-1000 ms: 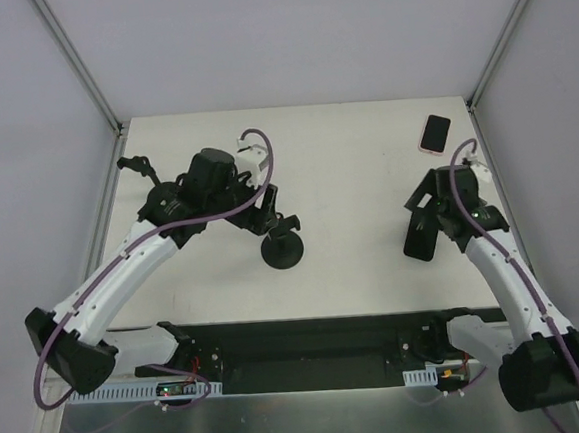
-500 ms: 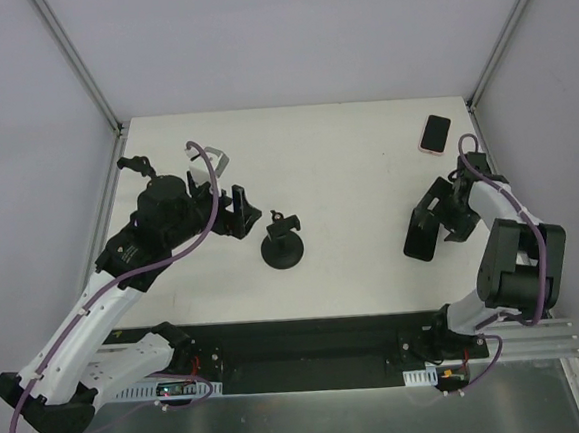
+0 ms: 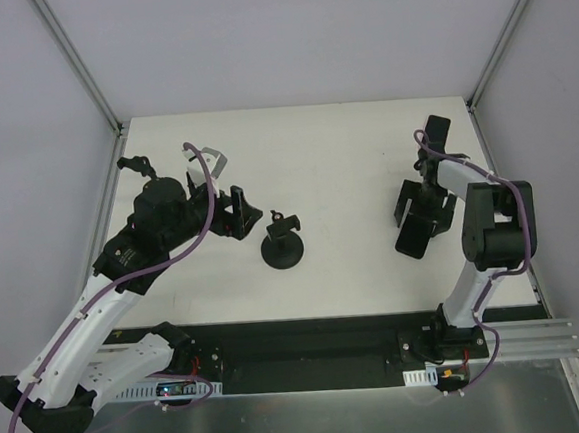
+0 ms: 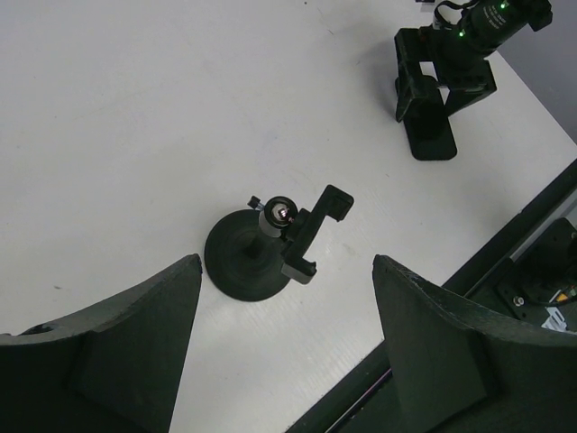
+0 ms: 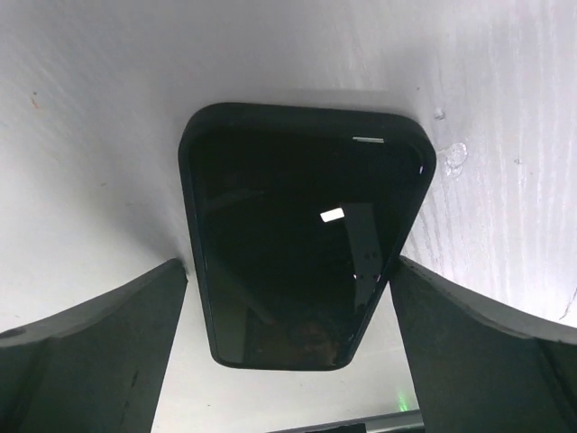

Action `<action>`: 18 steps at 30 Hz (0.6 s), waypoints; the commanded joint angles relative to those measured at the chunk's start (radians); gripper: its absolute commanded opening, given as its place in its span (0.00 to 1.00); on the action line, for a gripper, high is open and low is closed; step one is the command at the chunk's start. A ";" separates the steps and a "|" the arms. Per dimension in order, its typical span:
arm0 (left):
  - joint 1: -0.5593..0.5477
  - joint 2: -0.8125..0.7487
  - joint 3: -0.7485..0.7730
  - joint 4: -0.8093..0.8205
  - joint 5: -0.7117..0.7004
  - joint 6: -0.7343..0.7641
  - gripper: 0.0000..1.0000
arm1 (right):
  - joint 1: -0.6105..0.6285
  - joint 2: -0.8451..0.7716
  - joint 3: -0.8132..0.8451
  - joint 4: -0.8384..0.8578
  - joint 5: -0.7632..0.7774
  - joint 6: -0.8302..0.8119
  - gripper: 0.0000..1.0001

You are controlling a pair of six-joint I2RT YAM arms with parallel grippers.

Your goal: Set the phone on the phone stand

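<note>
The robot's right gripper spans the flat phone's long sides [image 3: 415, 238], so it should raise the phone to my left gripper [image 3: 257, 217] and take it again by the phone's edge before placing it.
A black phone [image 3: 416, 239] lies flat, screen up, on the white table at the right. It fills the middle of the right wrist view [image 5: 297, 225] and shows in the left wrist view [image 4: 431, 131]. My right gripper [image 3: 423, 214] is open and low over the phone's far end [image 5: 288, 263], one finger on each long side. It does not grip. The black phone stand [image 3: 283, 247], a round base with a small clamp head, stands at mid-table [image 4: 248, 266]. My left gripper [image 3: 237, 213] is open and empty, left of the stand [image 4: 286, 262].
A second phone [image 3: 436, 130] lies in the far right corner, partly behind the right arm's cable. A small black object [image 3: 137, 165] sits at the table's left edge. The dark front rail [image 3: 309, 340] runs along the near edge.
The left gripper pulled back left from the stand and has stayed almost still since. The right arm folded, and its gripper moved down over the black phone.
</note>
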 commanded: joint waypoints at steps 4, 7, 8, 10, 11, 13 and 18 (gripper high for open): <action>-0.003 0.019 -0.003 0.037 0.017 -0.010 0.75 | -0.009 0.088 0.037 -0.144 -0.005 -0.074 0.98; -0.003 0.017 -0.004 0.043 0.047 -0.017 0.75 | -0.021 0.096 0.056 -0.153 -0.012 -0.048 0.98; -0.004 0.028 -0.006 0.043 0.044 -0.018 0.75 | -0.021 0.102 0.066 -0.151 -0.027 -0.032 0.98; -0.003 0.039 -0.001 0.040 0.040 -0.015 0.75 | -0.014 0.100 0.065 -0.129 -0.096 -0.016 0.97; -0.001 0.039 -0.001 0.038 0.041 -0.017 0.75 | -0.012 0.103 0.060 -0.116 -0.127 0.002 0.95; -0.001 0.040 -0.004 0.040 0.025 -0.012 0.75 | -0.001 0.103 0.057 -0.112 -0.137 0.016 0.83; -0.001 0.057 0.002 0.028 0.024 -0.006 0.75 | 0.026 0.076 0.042 -0.087 -0.063 0.028 0.48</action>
